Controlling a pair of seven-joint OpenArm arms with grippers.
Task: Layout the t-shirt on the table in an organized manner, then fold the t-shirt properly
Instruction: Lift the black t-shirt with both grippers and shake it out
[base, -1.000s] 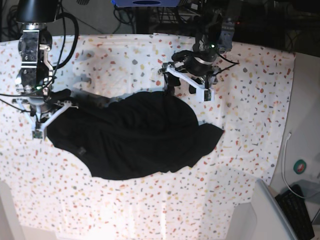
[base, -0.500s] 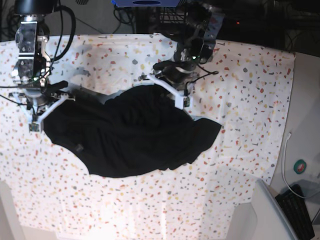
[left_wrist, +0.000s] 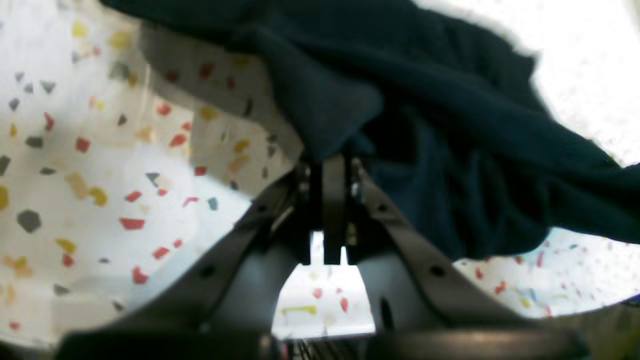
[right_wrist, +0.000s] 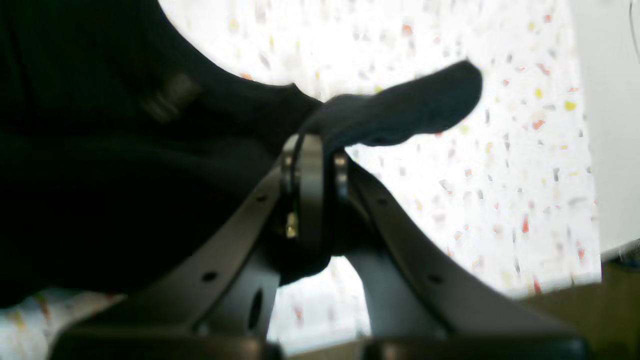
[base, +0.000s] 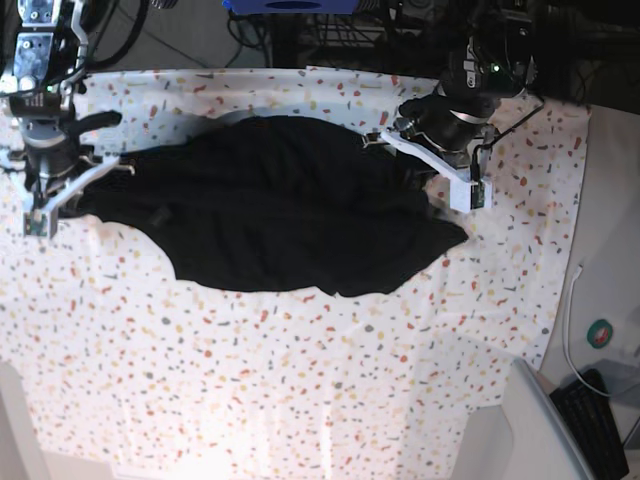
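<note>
I should spread the black t-shirt, bunched in folds through its middle (base: 290, 200), by pulling its end back toward my base (base: 385, 88) with my left gripper.
The black t-shirt (base: 280, 205) lies stretched wide across the far half of the speckled table (base: 300, 380), with wrinkles through its middle. At its right end, my left gripper (base: 410, 150) is shut on a fold of the fabric. The left wrist view shows the left gripper (left_wrist: 331, 161) pinching dark t-shirt (left_wrist: 450, 125) cloth just above the table (left_wrist: 100, 175). My right gripper (base: 70, 185) is shut on the shirt's left end. In the right wrist view a flap of the t-shirt (right_wrist: 400, 110) sticks out past the closed right gripper (right_wrist: 312, 142).
The table's right edge runs down past a white cable (base: 568, 320) and a green tape roll (base: 600, 333). A black keyboard (base: 598, 420) and a pale box (base: 530, 425) sit at the bottom right. Cables and equipment crowd the far edge.
The left gripper has closed on the shirt's upper edge and pulled it to the right. The right arm has drawn its end left and farther back, spreading the shirt wider.
</note>
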